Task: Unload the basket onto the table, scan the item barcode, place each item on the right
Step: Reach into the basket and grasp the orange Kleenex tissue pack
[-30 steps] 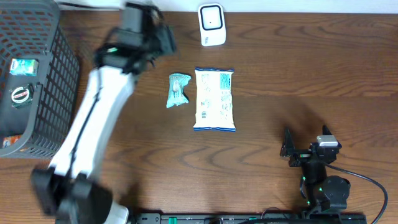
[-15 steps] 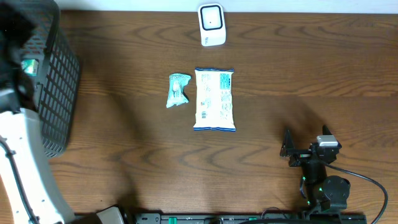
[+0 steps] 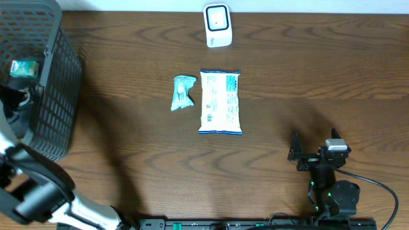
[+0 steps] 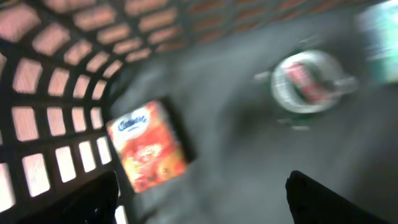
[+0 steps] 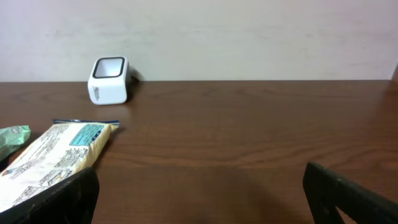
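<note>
The orange tissue pack (image 4: 148, 147) sits apart from the round silver and red item, so my left gripper keeps going down until its fingers straddle the pack (image 4: 152, 167), then close.
The white barcode scanner (image 3: 217, 25) stands at the table's far edge, also seen in the right wrist view (image 5: 109, 79). Two items lie mid-table: a white and blue packet (image 3: 220, 102) and a small teal packet (image 3: 183, 92). My left gripper (image 4: 202, 205) is down inside the black mesh basket (image 3: 54, 83), open, with nothing between its fingers. Below it lie an orange tissue pack (image 4: 148, 147), a round silver and red item (image 4: 308, 82) and a blurred teal item (image 4: 379, 31). My right gripper (image 5: 202, 199) rests open near the front right (image 3: 307, 156), holding nothing.
The basket's tall mesh walls (image 4: 56, 93) close in around my left gripper. The left arm (image 3: 38, 191) runs along the table's left edge. A cable (image 3: 383, 191) trails behind the right arm's base.
My left arm swung from near the scanner to the left and down into the basket, and its jaws opened wider. The right arm and the table items stayed put.
</note>
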### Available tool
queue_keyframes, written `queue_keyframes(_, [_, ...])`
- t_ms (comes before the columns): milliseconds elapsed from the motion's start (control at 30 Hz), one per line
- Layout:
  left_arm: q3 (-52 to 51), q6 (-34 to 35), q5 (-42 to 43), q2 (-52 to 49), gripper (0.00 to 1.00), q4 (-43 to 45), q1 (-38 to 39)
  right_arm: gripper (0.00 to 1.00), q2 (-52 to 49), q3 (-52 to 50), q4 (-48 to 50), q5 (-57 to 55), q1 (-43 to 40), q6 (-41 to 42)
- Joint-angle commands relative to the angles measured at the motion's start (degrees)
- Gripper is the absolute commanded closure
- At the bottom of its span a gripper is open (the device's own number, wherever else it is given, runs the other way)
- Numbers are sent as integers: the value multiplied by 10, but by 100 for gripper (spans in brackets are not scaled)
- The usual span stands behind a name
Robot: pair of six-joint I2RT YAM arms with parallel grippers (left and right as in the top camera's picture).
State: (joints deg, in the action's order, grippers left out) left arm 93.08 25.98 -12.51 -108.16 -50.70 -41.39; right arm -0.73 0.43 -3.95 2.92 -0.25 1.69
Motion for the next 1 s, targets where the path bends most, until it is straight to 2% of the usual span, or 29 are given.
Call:
queue_keyframes(0, [2,19,-63,-54,14,-18,0,1,2,-1,-2,-2,-5,0])
queue_keyframes(67, [2,15,-77,-93,11,-24,-1,1,2,-1,-2,-2,-5,0])
queue_keyframes(367, [1,16,-78,-179,11,-20,-3,1,2,-1,-1,-2,-5,0])
queue_keyframes(400, [0,16,-78,-183,18,-20,-5,1,2,-1,-2,-2,-5,0])
queue_keyframes(433, [0,16,-78,-188,34,-20,-6,1,2,-1,-2,-2,-5,0])
queue_keyframes(467, [0,15,-77,-189,41,-20,-7,1,2,-1,-1,-2,-5,-1])
queue_keyframes(500, [0,15,-77,-189,58,-20,-8,1,2,-1,-2,-2,-5,-1])
queue_keyframes(567, [1,15,-77,-187,76,-19,-8,1,2,-1,-2,-2,-5,-1])
queue_keyframes(600, [1,15,-77,-184,81,-19,-8,1,2,-1,-2,-2,-5,0])
queue_keyframes(633, [3,15,-77,-180,92,-21,-8,1,2,-1,-2,-2,-5,0])
queue_keyframes(800, [36,17,-61,-112,93,-26,-7,1,2,-1,-2,-2,-5,0])
queue_keyframes(967, [57,97,34,55,93,29,-7,1,2,-1,-2,-2,-5,0])
